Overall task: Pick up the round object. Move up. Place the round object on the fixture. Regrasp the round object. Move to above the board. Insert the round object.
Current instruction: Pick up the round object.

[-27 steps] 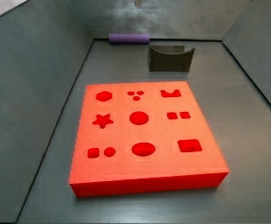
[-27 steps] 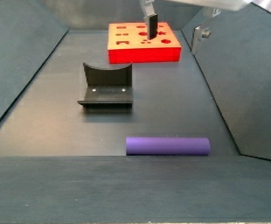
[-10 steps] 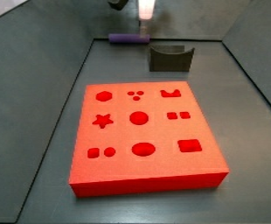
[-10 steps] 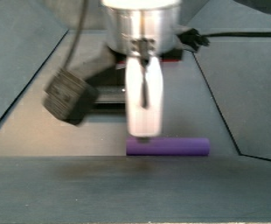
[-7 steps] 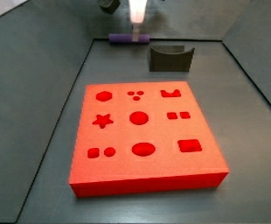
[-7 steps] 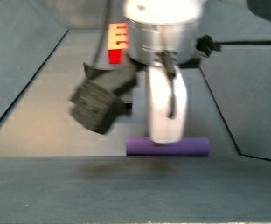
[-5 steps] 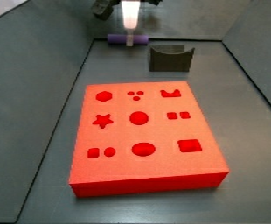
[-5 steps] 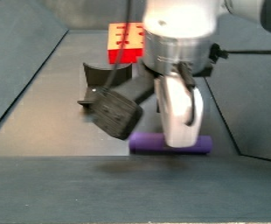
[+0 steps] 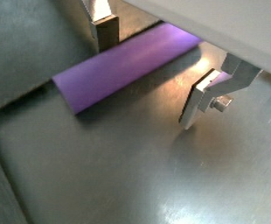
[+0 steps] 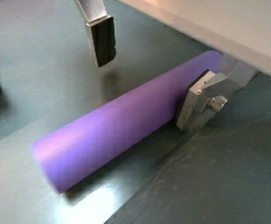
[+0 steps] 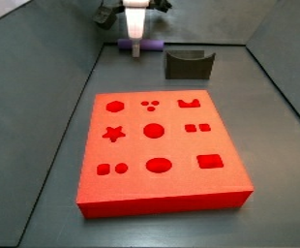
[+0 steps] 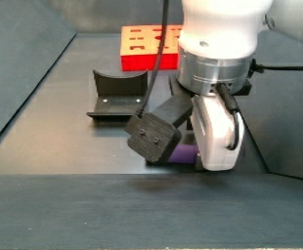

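The fixture's top (image 11: 189,57) dips between raised corners, so I expect the purple peg (image 11: 153,45) to stay resting in that dip instead of rolling off when I put it down.
The round object (image 10: 121,136) is a smooth purple peg lying flat on the dark floor by the end wall. My gripper (image 10: 149,72) is open and lowered over it, one finger on each side, one against it and the other clear of it in both wrist views. The peg (image 9: 126,66) lies crosswise between the fingers (image 9: 103,31). In a side view the gripper (image 12: 217,154) hides nearly all of the peg (image 12: 183,155). In a side view the gripper (image 11: 135,44) covers the middle of the peg (image 11: 154,45). The fixture (image 11: 188,64) stands just beside the peg. The orange-red board (image 11: 160,145) lies apart.
Sloped grey walls (image 11: 62,87) enclose the floor on both sides. The fixture (image 12: 117,96) sits between the peg and the board (image 12: 151,41). A black cable (image 12: 282,67) runs off the wrist toward the side wall.
The gripper has come down from above the floor until its open fingers straddle the peg. The peg, fixture and board have not moved.
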